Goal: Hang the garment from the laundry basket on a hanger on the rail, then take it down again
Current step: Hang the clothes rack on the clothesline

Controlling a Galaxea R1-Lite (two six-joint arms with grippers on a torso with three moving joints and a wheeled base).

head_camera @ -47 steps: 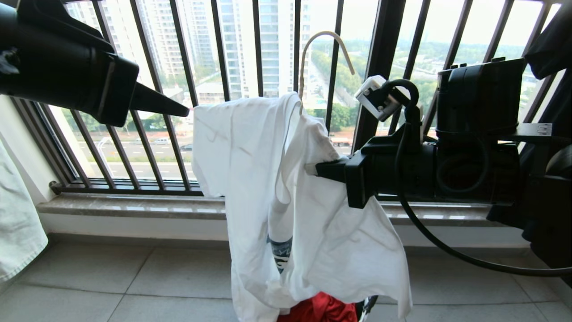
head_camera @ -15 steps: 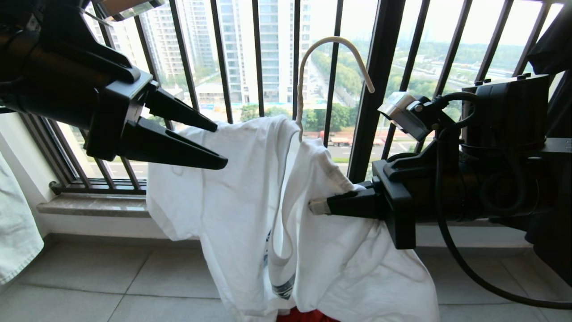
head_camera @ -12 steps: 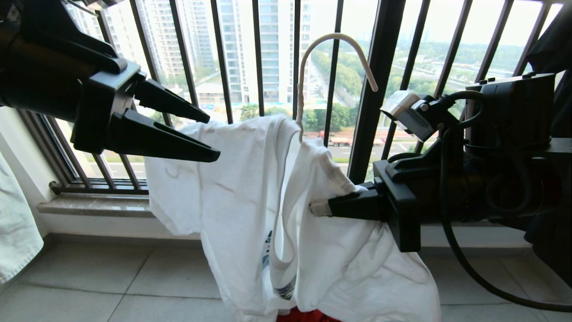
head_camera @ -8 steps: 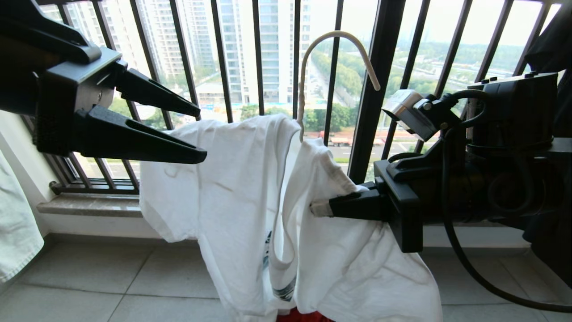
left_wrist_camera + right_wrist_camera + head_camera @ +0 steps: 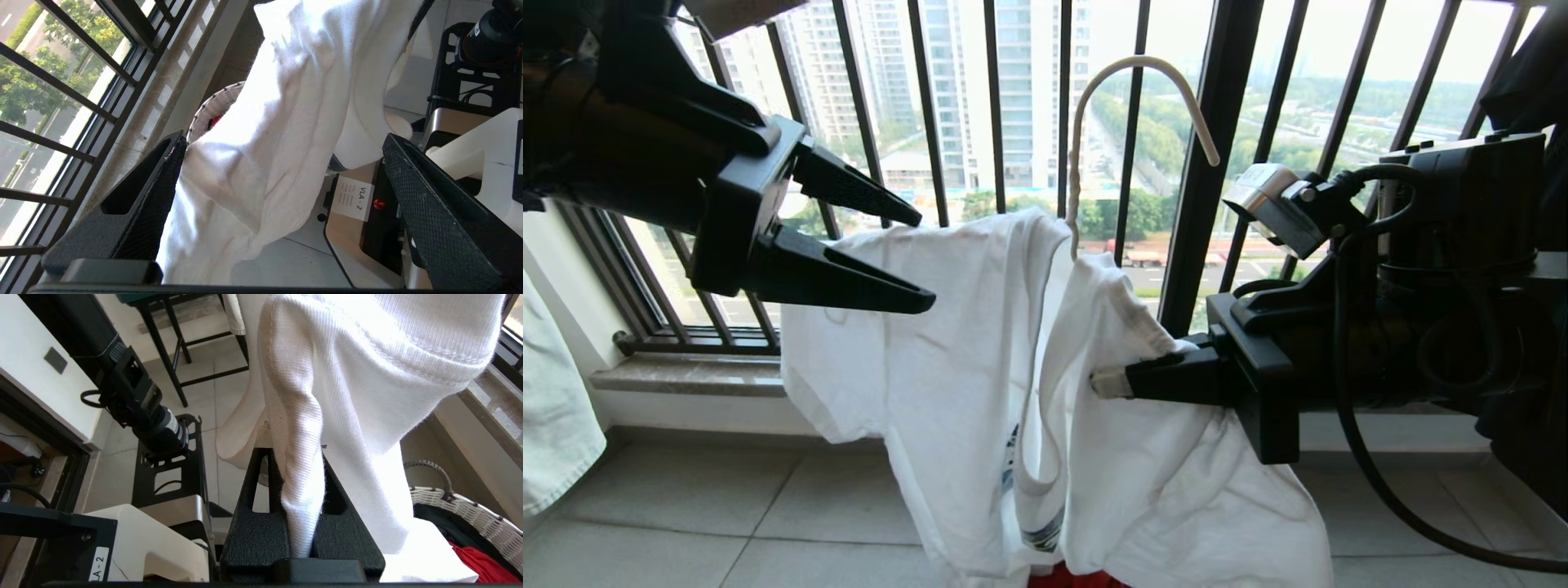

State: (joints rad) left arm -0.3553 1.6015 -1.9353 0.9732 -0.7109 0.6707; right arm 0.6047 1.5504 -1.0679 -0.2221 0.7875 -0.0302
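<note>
I expect the cream hanger (image 5: 1072,186) to move up inside the garment when I lift the garment by its shoulder, because the hanger's hook sticks up out of the garment's collar (image 5: 1074,249).
The garment (image 5: 980,343), a white T-shirt, hangs draped over the cream hanger (image 5: 1143,69), whose hook stands free in front of the window bars. My right gripper (image 5: 1098,382) comes in from the right and is shut on the garment's ribbed collar (image 5: 298,428). At the upper left my left gripper (image 5: 925,263) is open, its fingertips at the shirt's left shoulder. In the left wrist view that shoulder cloth (image 5: 286,102) hangs between the wide-apart fingers (image 5: 163,183), ungripped. The laundry basket (image 5: 457,514) stands on the floor below. The rail is out of view.
The black barred window railing (image 5: 1217,163) and its stone sill (image 5: 686,376) stand close behind the shirt. A red garment (image 5: 478,561) lies in the basket. A pale cloth (image 5: 556,408) hangs at the far left. My own base (image 5: 367,228) and a black stand (image 5: 171,465) are close by.
Since three seconds ago the shirt's left shoulder has been spread out to the left and my left gripper has opened. In the last second it drew back left, then returned to the shoulder.
</note>
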